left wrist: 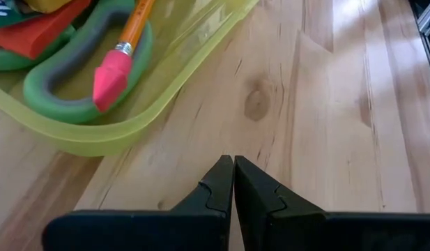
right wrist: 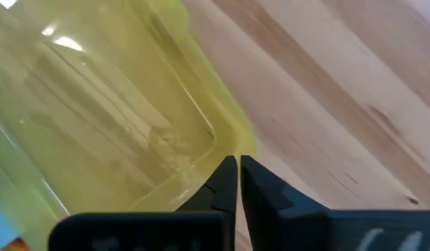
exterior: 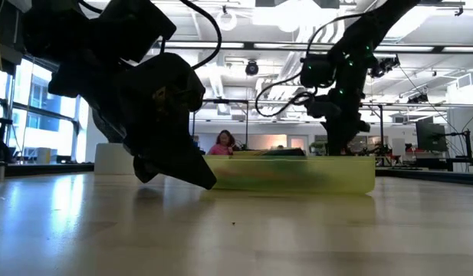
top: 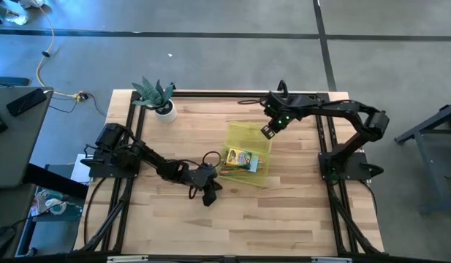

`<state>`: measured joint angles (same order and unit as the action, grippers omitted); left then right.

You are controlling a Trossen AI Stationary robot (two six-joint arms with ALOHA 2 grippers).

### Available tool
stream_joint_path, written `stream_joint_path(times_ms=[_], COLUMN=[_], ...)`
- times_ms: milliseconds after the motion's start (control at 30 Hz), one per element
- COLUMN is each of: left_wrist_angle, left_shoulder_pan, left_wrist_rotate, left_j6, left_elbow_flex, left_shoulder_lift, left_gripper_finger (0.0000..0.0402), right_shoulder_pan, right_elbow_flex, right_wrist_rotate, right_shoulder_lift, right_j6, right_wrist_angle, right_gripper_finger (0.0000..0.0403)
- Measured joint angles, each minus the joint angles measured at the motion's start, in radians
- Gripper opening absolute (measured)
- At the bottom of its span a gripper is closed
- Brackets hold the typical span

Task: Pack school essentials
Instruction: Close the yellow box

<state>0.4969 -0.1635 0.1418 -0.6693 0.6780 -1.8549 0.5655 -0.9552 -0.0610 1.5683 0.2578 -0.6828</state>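
The corner of the case's empty half is beside my right gripper's shut fingers, so next I open them around that half's rim before I fold it up.
A translucent yellow-green case lies open in the middle of the table. Its near half holds the crayon box. In the left wrist view that half also holds green-handled scissors, an orange pencil with a pink eraser cap, and a red flat piece. My left gripper is shut and sits over bare wood just off the case's near left corner. My right gripper is shut, its tips at a corner of the empty half. My right gripper comes down from above with shut fingers at the rim corner of the case's empty half. I cannot tell whether the tips touch the rim. The case lies flat on the table.
A small green plant in a white pot stands near the table's far left corner. Black frame rails run along the table's left, right and far sides. Bare wood spreads across the near half of the table. A person shows far off in the room.
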Motion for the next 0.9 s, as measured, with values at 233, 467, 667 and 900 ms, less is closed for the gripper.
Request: stream_joint_path(times_ms=[233, 467, 667, 900], left_wrist_angle=[0.000, 0.000, 0.001, 0.001], left_shoulder_pan=[0.000, 0.000, 0.000, 0.000], left_wrist_rotate=[-0.002, -0.002, -0.002, -0.002], left_j6=[0.000, 0.000, 0.000, 0.000], left_elbow_flex=[0.000, 0.000, 0.000, 0.000], left_shoulder_lift=[0.000, 0.000, 0.000, 0.000], left_gripper_finger=[0.0005, 0.0005, 0.0005, 0.0005], right_shoulder_pan=[0.000, 0.000, -0.003, -0.003], right_elbow_flex=[0.081, 0.088, 0.088, 0.087], right_wrist_rotate=[0.003, 0.083, 0.078, 0.061], right_shoulder_lift=[-0.001, -0.001, 0.005, 0.076], right_j6=[-0.004, -0.004, -0.004, 0.007], right_wrist_angle=[0.127, 0.151, 0.152, 0.151], right_gripper_finger=[0.0066, 0.0129, 0.0140, 0.0124])
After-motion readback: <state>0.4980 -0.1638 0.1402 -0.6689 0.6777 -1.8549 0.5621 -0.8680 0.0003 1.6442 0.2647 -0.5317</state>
